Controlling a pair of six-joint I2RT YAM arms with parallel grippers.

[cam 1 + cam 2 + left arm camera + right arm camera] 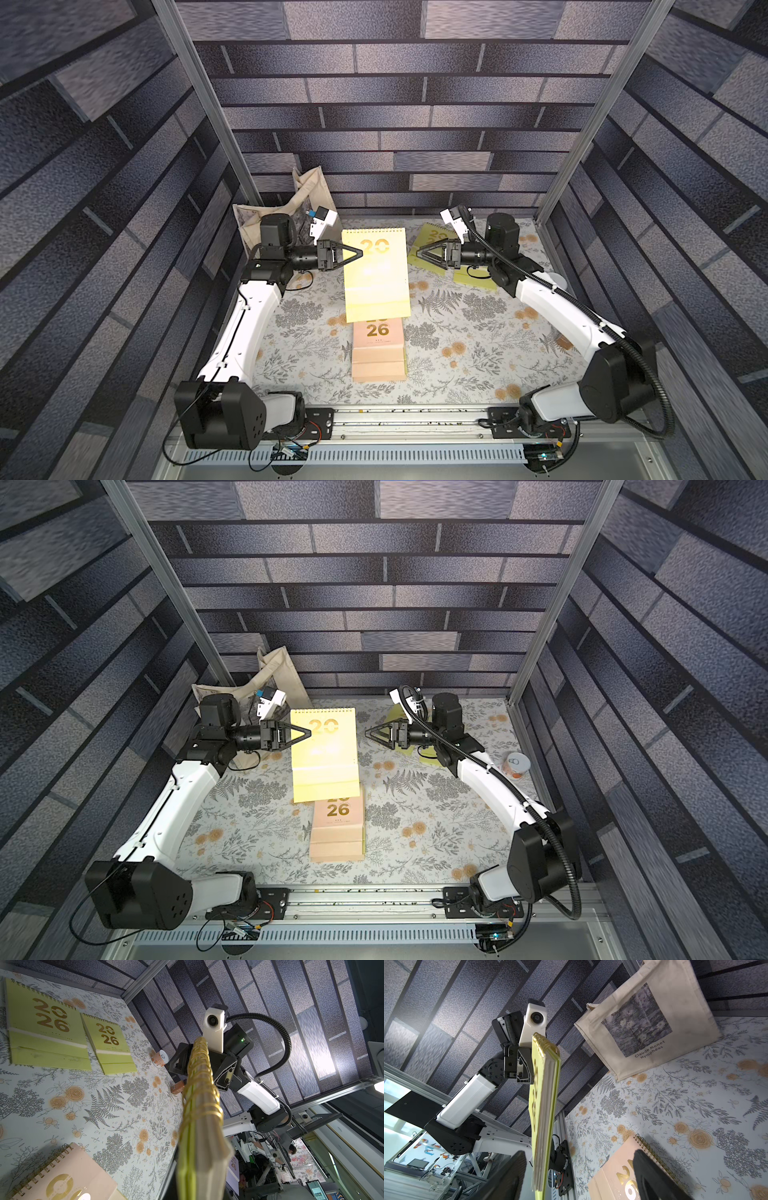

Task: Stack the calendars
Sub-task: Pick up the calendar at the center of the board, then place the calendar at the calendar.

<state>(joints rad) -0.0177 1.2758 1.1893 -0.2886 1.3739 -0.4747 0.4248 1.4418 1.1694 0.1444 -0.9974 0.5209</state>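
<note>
The lime-green calendar [376,276] should stay flat and shut when I carry it by its side, because its page edge [546,1116] is straight and tightly packed.
A lime-green calendar [376,274] hangs in the air, gold "20" showing, with my left gripper [358,252] shut on its left edge near the spiral. In the left wrist view it runs edge-on [199,1126] and hides the fingers. Below its lower end a peach-pink calendar [378,353] lies flat on top of a stack at mid-table, a lime edge peeking out beneath. My right gripper [417,254] stands open just right of the held calendar, apart from it; its fingers [512,1174] are spread wide around nothing. Two more lime-green calendars [45,1026] [110,1043] lie flat at the back right.
A cream tote bag [307,195] leans in the back left corner behind the left arm. A small can [515,765] stands by the right wall. The table [478,357] wears a floral cloth; an aluminium rail [407,419] runs along the front.
</note>
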